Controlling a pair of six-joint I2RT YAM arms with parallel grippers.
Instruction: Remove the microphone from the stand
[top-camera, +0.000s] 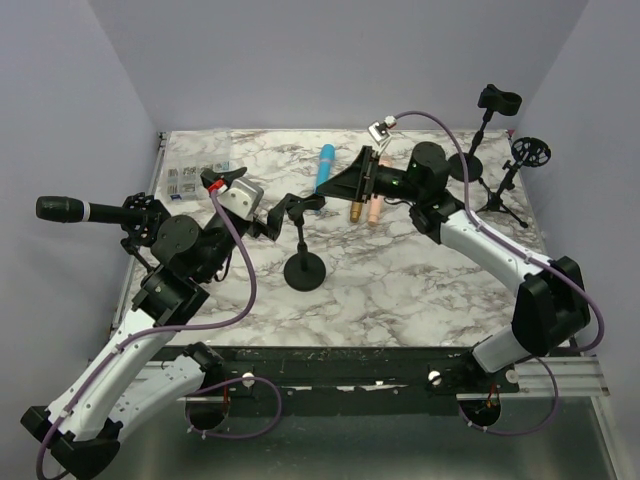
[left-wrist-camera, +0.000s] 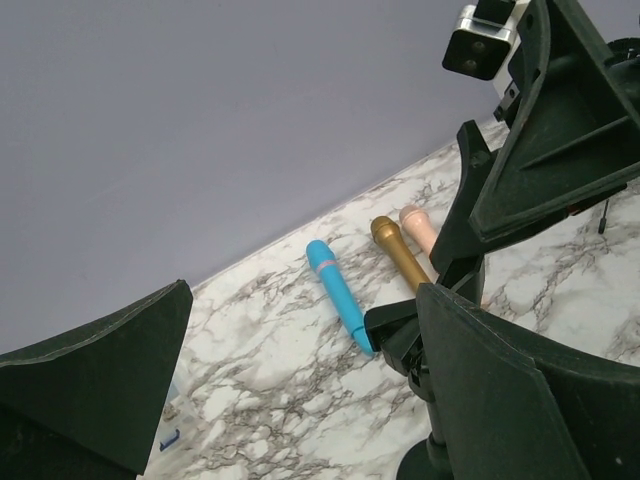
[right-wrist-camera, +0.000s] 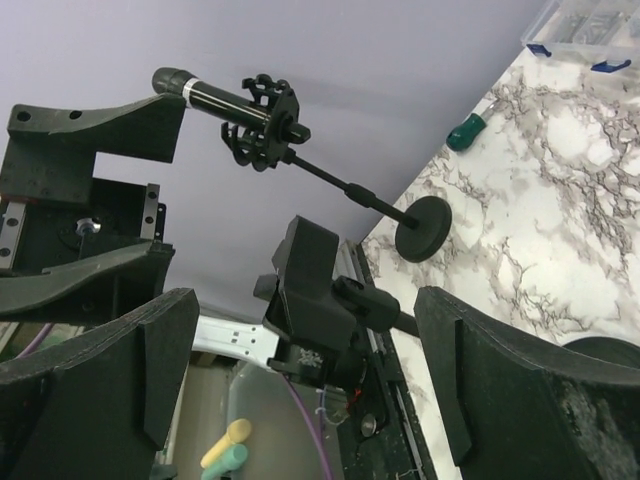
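Note:
I should first grip the empty stand's clip (top-camera: 299, 207) and move the stand over to the other stands, because the empty stand (top-camera: 304, 271) is between my right gripper and the black microphone.
The black microphone (top-camera: 62, 209) lies level in the shock mount (top-camera: 140, 214) of a stand at the table's far left edge, beside my left arm. In the right wrist view the microphone (right-wrist-camera: 205, 93) and its mount (right-wrist-camera: 265, 125) sit up on a slanted rod over a round base (right-wrist-camera: 422, 228). My left gripper (top-camera: 275, 215) is open and holds nothing, right of that stand, close to an empty clip stand (top-camera: 301, 206). My right gripper (top-camera: 330, 190) is open too, pointing left at that clip (right-wrist-camera: 322, 280). Neither gripper touches the microphone.
A blue microphone (left-wrist-camera: 338, 293), a gold one (left-wrist-camera: 398, 252) and a pink one (left-wrist-camera: 418, 226) lie at mid-back. The empty stand's base (top-camera: 303, 272) sits mid-table. Two more stands (top-camera: 497, 100) (top-camera: 528, 152) are at back right, small boxes (top-camera: 185, 178) at back left.

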